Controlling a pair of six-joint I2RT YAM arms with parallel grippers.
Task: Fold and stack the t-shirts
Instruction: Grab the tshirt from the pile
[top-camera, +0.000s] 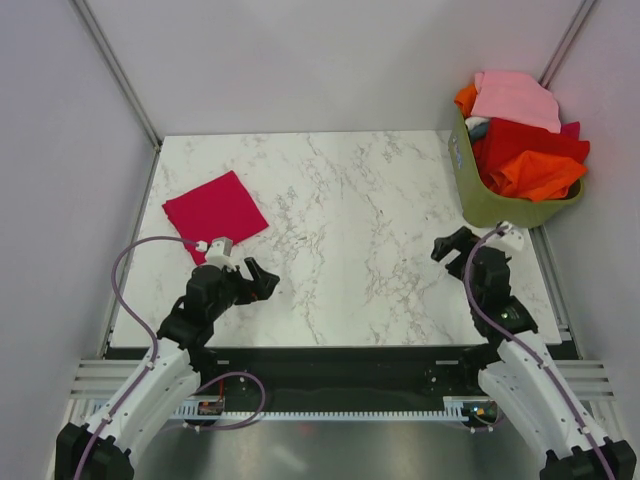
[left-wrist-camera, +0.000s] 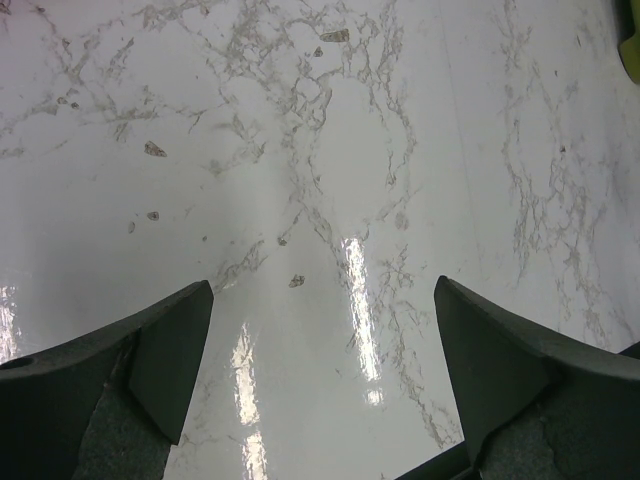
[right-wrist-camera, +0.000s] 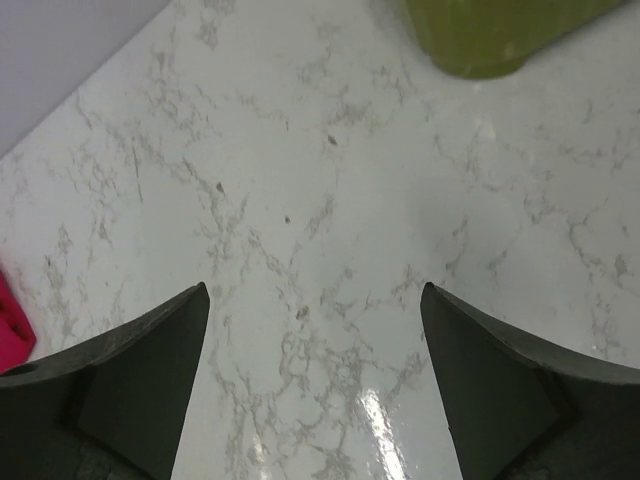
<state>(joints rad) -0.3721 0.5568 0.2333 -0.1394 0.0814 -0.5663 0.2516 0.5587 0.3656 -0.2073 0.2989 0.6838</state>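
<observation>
The orange cloth is lying uncovered at the basket's near rim, so my right gripper should keep going over that rim until its open fingers are on both sides of the orange cloth.
A crimson-magenta t-shirt lies folded into a flat square at the left back of the marble table; its edge shows at the left of the right wrist view. Bunched orange cloth lies in the olive-green basket among other garments. My left gripper hovers in front of the folded shirt, to its right, open over bare marble. My right gripper stands open just in front of the basket, with nothing between its fingers.
The basket at the back right also holds pink and red cloth piled above its rim. Pale walls close the table in at the back and on both sides. A purple cable loops beside the left arm.
</observation>
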